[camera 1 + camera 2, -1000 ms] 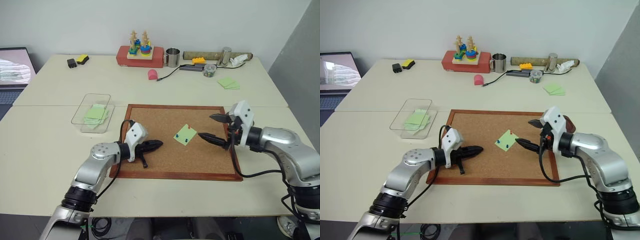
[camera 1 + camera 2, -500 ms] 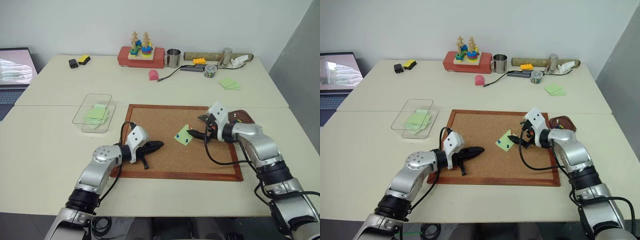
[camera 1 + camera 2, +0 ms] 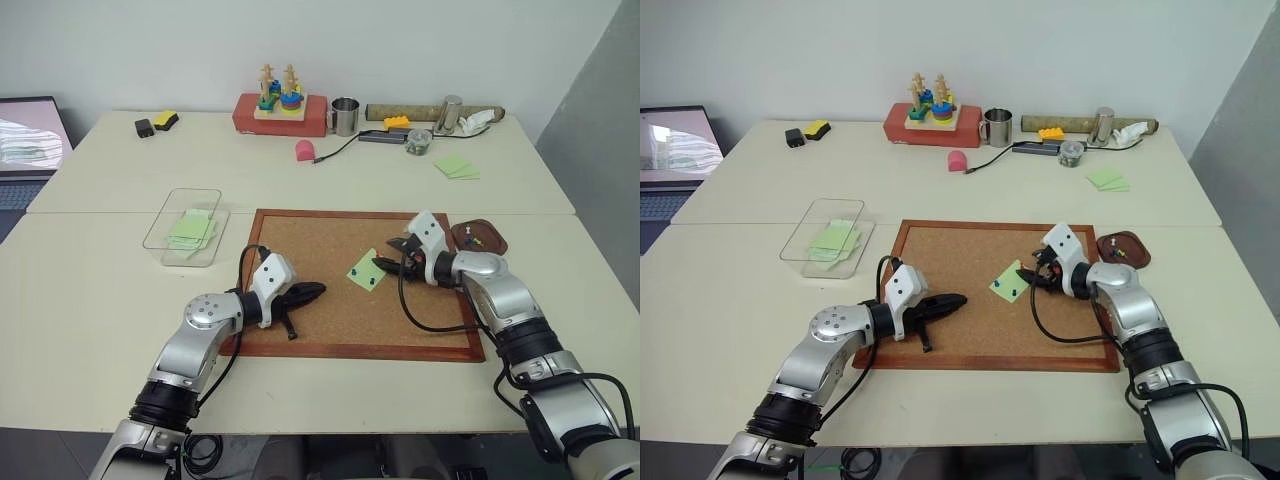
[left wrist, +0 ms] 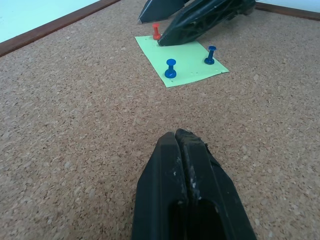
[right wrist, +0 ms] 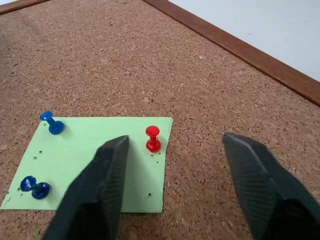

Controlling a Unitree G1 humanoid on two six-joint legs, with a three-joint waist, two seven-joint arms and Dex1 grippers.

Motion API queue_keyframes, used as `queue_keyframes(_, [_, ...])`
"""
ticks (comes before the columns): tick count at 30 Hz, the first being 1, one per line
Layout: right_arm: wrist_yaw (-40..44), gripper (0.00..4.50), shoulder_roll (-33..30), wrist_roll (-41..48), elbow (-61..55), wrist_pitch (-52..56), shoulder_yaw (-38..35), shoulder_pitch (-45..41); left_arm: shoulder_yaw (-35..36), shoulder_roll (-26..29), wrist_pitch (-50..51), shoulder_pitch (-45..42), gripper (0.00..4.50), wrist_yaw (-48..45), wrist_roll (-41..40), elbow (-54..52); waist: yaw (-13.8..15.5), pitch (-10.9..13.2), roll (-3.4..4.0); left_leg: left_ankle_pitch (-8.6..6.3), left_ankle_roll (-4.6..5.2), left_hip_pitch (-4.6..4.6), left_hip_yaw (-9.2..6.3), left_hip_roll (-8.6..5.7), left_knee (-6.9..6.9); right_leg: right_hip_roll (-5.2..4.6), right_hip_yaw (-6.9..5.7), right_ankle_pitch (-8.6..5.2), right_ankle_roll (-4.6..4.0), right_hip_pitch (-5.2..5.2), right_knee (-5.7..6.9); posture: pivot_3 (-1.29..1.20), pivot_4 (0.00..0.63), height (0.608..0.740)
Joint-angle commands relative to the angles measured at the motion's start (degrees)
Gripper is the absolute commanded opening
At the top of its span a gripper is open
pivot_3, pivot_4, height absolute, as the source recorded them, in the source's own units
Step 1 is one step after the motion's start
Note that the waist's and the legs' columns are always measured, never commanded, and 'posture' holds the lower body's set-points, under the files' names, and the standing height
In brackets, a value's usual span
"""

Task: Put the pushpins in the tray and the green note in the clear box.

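Observation:
The green note (image 3: 366, 272) should come up along with the last blue pushpin when the robot pulls that pushpin, because the pushpin (image 5: 56, 128) is stuck through the note's corner.
The green note (image 3: 362, 273) lies on the corkboard (image 3: 320, 235), pinned by a red pushpin (image 5: 153, 138) and two blue pushpins (image 5: 51, 123) (image 5: 35, 186). My right gripper (image 5: 175, 141) is open low over the note's right corner, one finger (image 5: 102, 185) over the paper, the other (image 5: 260, 180) over the cork, and the red pin stands untouched between them. My left gripper (image 3: 312, 291) hovers shut and empty above the cork, left of the note. The dark reddish-brown tray (image 3: 497, 245) sits beyond the board's right edge. Left of the board is the clear box (image 3: 160, 228).
Green notes (image 3: 190, 228) lie inside the clear box. At the table's back stand a red box with a ring-stacking toy (image 3: 282, 108), a metal mug (image 3: 346, 115), a pink object (image 3: 305, 150) and a loose stack of green notes (image 3: 456, 166). A laptop (image 3: 30, 135) is far left.
My right gripper moved left and down from the board's right edge to the note, and its fingers have narrowed around the red pin. The left gripper stayed put.

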Motion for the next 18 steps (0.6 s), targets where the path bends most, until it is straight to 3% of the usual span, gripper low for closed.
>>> queue_keyframes(1, [0.2, 1.96, 0.3, -0.7, -0.5, -1.7, -1.3, -0.8, -1.4, 0.4, 1.8, 1.9, 0.0, -0.2, 1.6, 0.6, 0.0, 0.0, 0.0, 0.0, 0.0, 0.0, 0.0, 0.0, 0.0, 0.0, 0.0, 0.0, 0.0, 0.0, 0.0, 0.0, 0.15, 0.74])
queue_keyframes(10, [1.7, 0.06, -0.4, -0.4, -4.8, -1.0, -1.8, 1.3, -1.7, 0.2, 1.8, 2.0, 0.0, -0.2, 1.8, 0.6, 0.0, 0.0, 0.0, 0.0, 0.0, 0.0, 0.0, 0.0, -0.01, 0.0, 0.0, 0.0, 0.0, 0.0, 0.0, 0.0, 0.15, 0.74])
queue_keyframes(18, [2.0, 0.01, -0.8, 1.3, -10.5, 1.2, -3.3, 3.1, -2.6, 0.3, 1.7, 2.2, 0.0, -0.8, 2.3, 1.0, 0.0, 0.0, 0.0, 0.0, 0.0, -0.02, -0.03, 0.0, -0.03, 0.0, -0.03, 0.0, 0.0, 0.0, -0.03, 0.0, 0.15, 0.74])
